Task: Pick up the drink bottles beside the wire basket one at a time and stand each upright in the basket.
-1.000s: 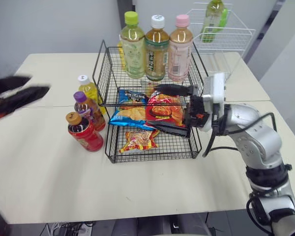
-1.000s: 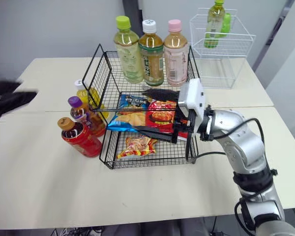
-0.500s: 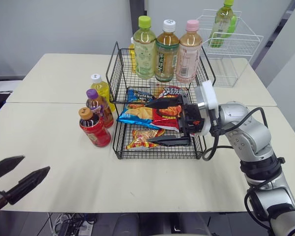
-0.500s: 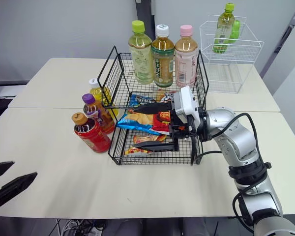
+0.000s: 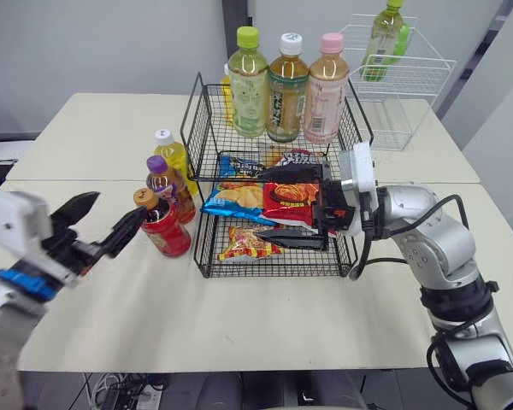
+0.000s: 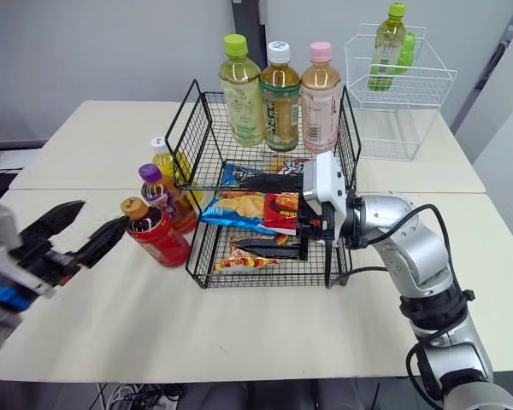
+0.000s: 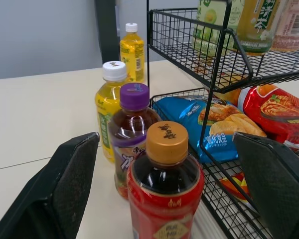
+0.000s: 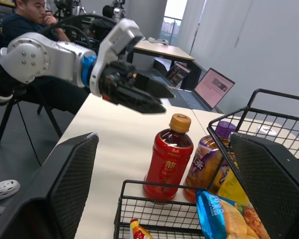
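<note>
The gold cap (image 5: 145,198) sits straight down on the bottle's neck, so the red bottle (image 5: 168,233) will hang upright below the cap when I lift by it.
Three bottles stand on the table left of the black wire basket (image 5: 197,128): a red one with a gold cap (image 5: 162,226), a purple-capped one (image 5: 165,184) and a yellow one with a white cap (image 5: 175,158). My left gripper (image 5: 113,209) is open just left of the red bottle, level with its cap; its fingers (image 7: 65,189) point towards that bottle (image 7: 165,184), still short of it. My right gripper (image 5: 269,205) is open, reaching through the basket's right side over the lower tier. Green (image 5: 249,73), brown (image 5: 286,77) and pink (image 5: 325,77) bottles stand upright on the upper tier.
Snack packets (image 5: 239,198) lie in the basket's lower tier. Behind the basket stands another yellow bottle (image 7: 132,47). A white wire rack (image 5: 410,68) with a green bottle (image 5: 385,30) sits at the back right. A seated person (image 8: 25,20) is beyond the table.
My left gripper has come down from above the table's front left corner and moved right to the red bottle, staying open. The right gripper holds its place inside the basket.
</note>
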Motion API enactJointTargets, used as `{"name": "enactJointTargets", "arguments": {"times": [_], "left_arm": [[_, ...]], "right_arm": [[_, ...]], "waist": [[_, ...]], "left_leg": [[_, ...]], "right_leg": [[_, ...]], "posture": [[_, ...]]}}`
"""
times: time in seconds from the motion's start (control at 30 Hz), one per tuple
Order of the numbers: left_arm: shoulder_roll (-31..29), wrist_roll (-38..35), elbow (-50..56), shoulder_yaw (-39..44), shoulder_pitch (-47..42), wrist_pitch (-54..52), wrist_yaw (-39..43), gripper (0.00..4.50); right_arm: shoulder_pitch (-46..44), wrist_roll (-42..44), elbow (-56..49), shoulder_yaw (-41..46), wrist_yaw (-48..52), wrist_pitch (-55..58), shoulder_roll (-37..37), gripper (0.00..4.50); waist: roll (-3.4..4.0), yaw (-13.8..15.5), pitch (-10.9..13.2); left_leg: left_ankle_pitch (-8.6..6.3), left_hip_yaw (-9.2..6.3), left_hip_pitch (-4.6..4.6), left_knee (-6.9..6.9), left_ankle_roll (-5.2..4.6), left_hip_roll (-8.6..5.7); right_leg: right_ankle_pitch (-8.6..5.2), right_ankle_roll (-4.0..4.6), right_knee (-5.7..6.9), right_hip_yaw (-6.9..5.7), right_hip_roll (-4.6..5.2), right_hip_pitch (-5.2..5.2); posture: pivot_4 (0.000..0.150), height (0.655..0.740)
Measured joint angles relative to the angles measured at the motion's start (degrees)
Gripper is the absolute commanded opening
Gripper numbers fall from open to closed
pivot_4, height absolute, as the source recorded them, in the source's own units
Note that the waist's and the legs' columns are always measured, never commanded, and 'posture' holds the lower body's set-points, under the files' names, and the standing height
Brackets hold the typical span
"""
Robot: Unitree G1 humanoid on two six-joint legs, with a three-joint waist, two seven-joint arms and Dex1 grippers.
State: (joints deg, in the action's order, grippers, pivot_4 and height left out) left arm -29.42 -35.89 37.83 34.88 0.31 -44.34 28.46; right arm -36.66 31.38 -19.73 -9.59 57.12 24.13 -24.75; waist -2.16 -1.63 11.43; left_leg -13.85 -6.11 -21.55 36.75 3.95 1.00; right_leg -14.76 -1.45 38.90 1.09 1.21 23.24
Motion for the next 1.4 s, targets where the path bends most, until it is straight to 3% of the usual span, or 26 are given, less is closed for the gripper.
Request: {"name": "enactJointTargets", "arguments": {"times": [0.17, 0.5, 0.6, 0.9, 1.27, 1.4], "left_arm": [[0.7, 6.5, -3.1, -7.5, -2.3, 5.2, -4.5, 4.46], [0.9, 8.8, -6.2, -12.0, -3.6, 8.7, -6.5, 4.46], [0.8, 8.9, -6.7, -12.0, -3.6, 8.9, -6.5, 3.94], [0.5, 9.1, -8.1, -12.2, -5.0, 10.1, -6.5, 1.37], [-1.3, 7.2, -10.2, -11.3, -5.3, 11.2, -3.9, 1.37], [-7.6, 2.1, -11.9, -6.1, -6.0, 8.2, -0.6, 1.37]], "right_arm": [[0.3, -0.6, -1.4, 0.4, -2.2, 0.3, -0.8, 4.5], [1.5, -0.6, -4.0, 0.8, -4.5, 1.3, -1.5, 4.5], [1.7, -0.6, -4.2, 1.0, -4.8, 1.4, -1.6, 4.5], [1.7, -0.5, -4.2, 1.0, -4.9, 1.6, -1.5, 4.5], [1.7, -0.5, -4.2, 1.1, -4.9, 1.6, -1.1, 4.5], [1.6, -0.3, -3.3, 1.5, -4.8, 1.4, -0.1, 4.5]], "waist": [[0.01, -0.2, 0.0], [0.01, -0.1, 0.0], [0.01, -0.1, 0.0], [0.01, -0.1, 0.0], [0.03, -0.1, 0.0], [0.0, -0.2, 0.1]], "left_leg": [[0.0, -0.01, -0.02, -0.04, 0.0, 0.02], [0.0, -0.05, -0.05, -0.04, 0.0, 0.0], [0.0, -0.05, -0.06, -0.04, 0.0, -0.01], [0.0, -0.06, -0.06, -0.05, 0.0, 0.0], [0.0, -0.07, -0.07, -0.08, -0.01, 0.01], [0.0, -0.11, -0.33, -0.12, 0.0, 0.11]], "right_leg": [[-0.01, 0.01, -0.01, -0.01, -0.02, 0.04], [-0.01, 0.0, -0.04, -0.05, 0.0, 0.04], [-0.02, 0.0, -0.04, -0.05, 0.0, 0.04], [-0.02, -0.01, -0.06, -0.07, 0.0, 0.04], [-0.03, 0.01, -0.06, -0.08, -0.02, 0.07], [-0.03, 0.02, -0.09, -0.14, -0.11, 0.32]], "posture": [[0.15, 0.74], [0.15, 0.74], [0.15, 0.74], [0.15, 0.74], [0.15, 0.74], [0.15, 0.74]]}}
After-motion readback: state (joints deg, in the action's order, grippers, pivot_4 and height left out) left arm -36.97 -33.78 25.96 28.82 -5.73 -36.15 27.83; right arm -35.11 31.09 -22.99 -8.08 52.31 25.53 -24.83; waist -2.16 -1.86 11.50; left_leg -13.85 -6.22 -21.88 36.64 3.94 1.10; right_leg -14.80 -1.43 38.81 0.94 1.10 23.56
